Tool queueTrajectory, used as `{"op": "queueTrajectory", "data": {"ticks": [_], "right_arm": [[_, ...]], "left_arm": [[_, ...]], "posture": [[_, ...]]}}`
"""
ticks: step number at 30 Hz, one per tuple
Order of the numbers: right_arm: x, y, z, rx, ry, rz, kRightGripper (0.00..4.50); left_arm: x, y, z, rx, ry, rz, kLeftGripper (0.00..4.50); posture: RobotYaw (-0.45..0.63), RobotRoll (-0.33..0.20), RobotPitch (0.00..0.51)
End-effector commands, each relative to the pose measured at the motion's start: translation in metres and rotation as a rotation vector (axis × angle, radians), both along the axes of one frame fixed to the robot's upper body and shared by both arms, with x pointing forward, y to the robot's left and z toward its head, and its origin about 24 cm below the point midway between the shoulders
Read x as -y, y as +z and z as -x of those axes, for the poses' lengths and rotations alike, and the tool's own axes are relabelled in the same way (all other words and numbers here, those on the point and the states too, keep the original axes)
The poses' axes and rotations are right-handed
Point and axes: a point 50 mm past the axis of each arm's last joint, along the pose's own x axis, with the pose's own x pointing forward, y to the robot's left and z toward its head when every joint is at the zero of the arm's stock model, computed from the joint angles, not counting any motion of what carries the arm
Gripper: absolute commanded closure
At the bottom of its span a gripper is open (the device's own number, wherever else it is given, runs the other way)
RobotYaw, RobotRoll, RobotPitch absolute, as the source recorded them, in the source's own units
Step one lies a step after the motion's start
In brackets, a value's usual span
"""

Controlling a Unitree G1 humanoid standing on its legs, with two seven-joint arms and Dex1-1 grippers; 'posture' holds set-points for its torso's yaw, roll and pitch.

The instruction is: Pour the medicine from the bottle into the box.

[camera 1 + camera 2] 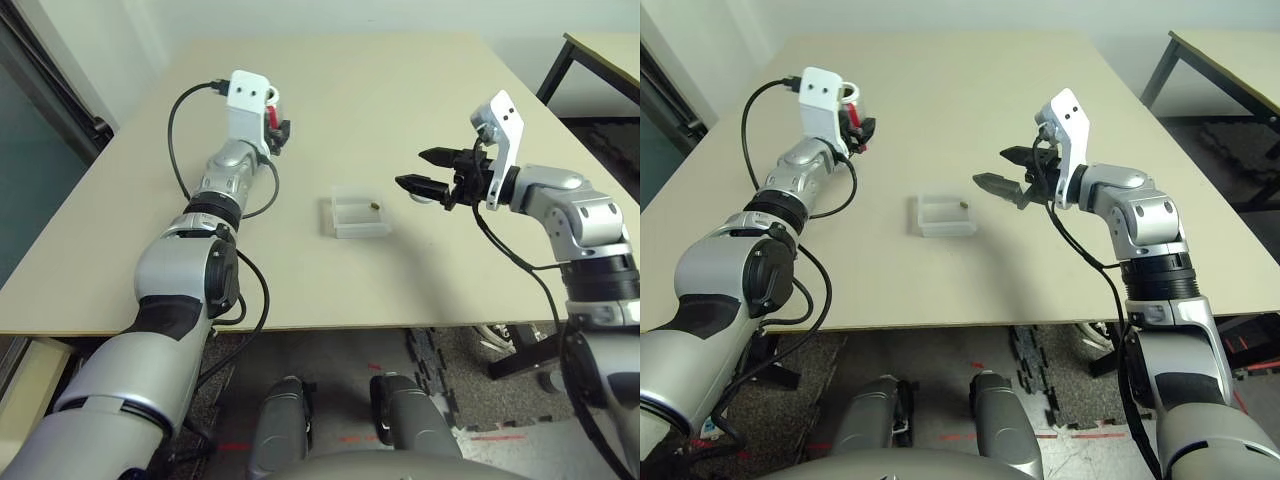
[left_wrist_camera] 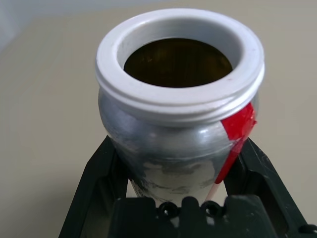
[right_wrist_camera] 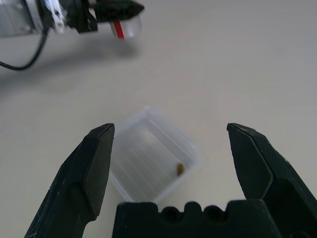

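The medicine is in the box (image 1: 375,205) and the bottle is upright over open table (image 1: 259,188). My left gripper should keep lowering the bottle until it rests there, then let go.
My left gripper (image 1: 281,130) is shut on the bottle (image 2: 163,144), a silver cylinder with a red stripe, held over the far left of the table. The bottle has no cap on, and its white rim (image 2: 178,106) rings a dark inside. The box (image 1: 345,222), a clear shallow tray, rests at the table's middle. The medicine (image 1: 373,204), a tiny brownish pellet, lies inside it near the right wall, also seen as the medicine (image 3: 180,169) in the right wrist view. My right gripper (image 1: 410,168) hovers open just right of the box, its fingers pointing at it and holding nothing.
A small pale round object (image 1: 427,196) lies on the table under the right gripper. A black cable (image 1: 178,120) loops off my left forearm. A second table (image 1: 600,50) stands at the back right. The table's front edge (image 1: 330,328) is near my body.
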Motion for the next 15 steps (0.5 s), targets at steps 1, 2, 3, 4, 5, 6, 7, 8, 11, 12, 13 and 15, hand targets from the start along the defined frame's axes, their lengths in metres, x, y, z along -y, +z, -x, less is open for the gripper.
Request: {"op": "queueTrajectory", "data": {"ticks": [1,2,3,4,5,6,7,8,11,12,13,15], "right_arm": [[-0.003,-0.002,-0.001,-0.015,0.019,0.005,0.00],[-0.004,-0.002,-0.001,-0.018,0.022,0.004,0.00],[-0.004,-0.003,-0.001,-0.020,0.024,0.004,0.00],[-0.005,-0.003,0.000,-0.022,0.026,0.004,0.00],[-0.005,-0.004,0.000,-0.025,0.027,0.003,0.00],[-0.005,-0.004,0.001,-0.027,0.029,0.003,0.00],[-0.006,-0.004,0.001,-0.027,0.029,0.002,0.00],[-0.006,-0.004,0.001,-0.028,0.029,0.002,0.00],[-0.007,-0.005,0.002,-0.032,0.030,-0.003,0.00],[-0.008,-0.006,0.003,-0.033,0.029,-0.005,0.00],[-0.008,-0.006,0.003,-0.034,0.029,-0.007,0.00],[-0.009,-0.006,0.004,-0.036,0.027,-0.010,0.00]], "left_arm": [[-0.006,-0.020,0.006,-0.048,0.040,0.030,1.68],[-0.008,-0.025,0.007,-0.063,0.044,0.029,1.68],[-0.009,-0.028,0.008,-0.072,0.045,0.028,1.68],[-0.010,-0.032,0.010,-0.086,0.049,0.026,1.68],[-0.012,-0.036,0.011,-0.099,0.053,0.023,1.68],[-0.013,-0.040,0.012,-0.114,0.055,0.019,1.68],[-0.014,-0.043,0.013,-0.125,0.058,0.019,1.68],[-0.014,-0.045,0.014,-0.130,0.059,0.019,1.68],[-0.014,-0.054,0.017,-0.167,0.058,0.004,1.68],[-0.014,-0.058,0.018,-0.182,0.054,-0.003,1.68],[-0.013,-0.060,0.019,-0.192,0.051,-0.006,1.68],[-0.013,-0.065,0.021,-0.210,0.047,-0.013,1.68]], "posture": [[0.00,0.000,0.067],[0.00,0.000,0.067],[0.00,0.000,0.069],[0.00,0.000,0.069],[0.00,0.000,0.071],[0.00,0.000,0.071],[0.00,0.000,0.072],[0.00,0.000,0.072],[-0.01,0.000,0.075],[-0.01,0.000,0.075],[-0.01,0.000,0.075],[-0.02,0.000,0.076]]}}
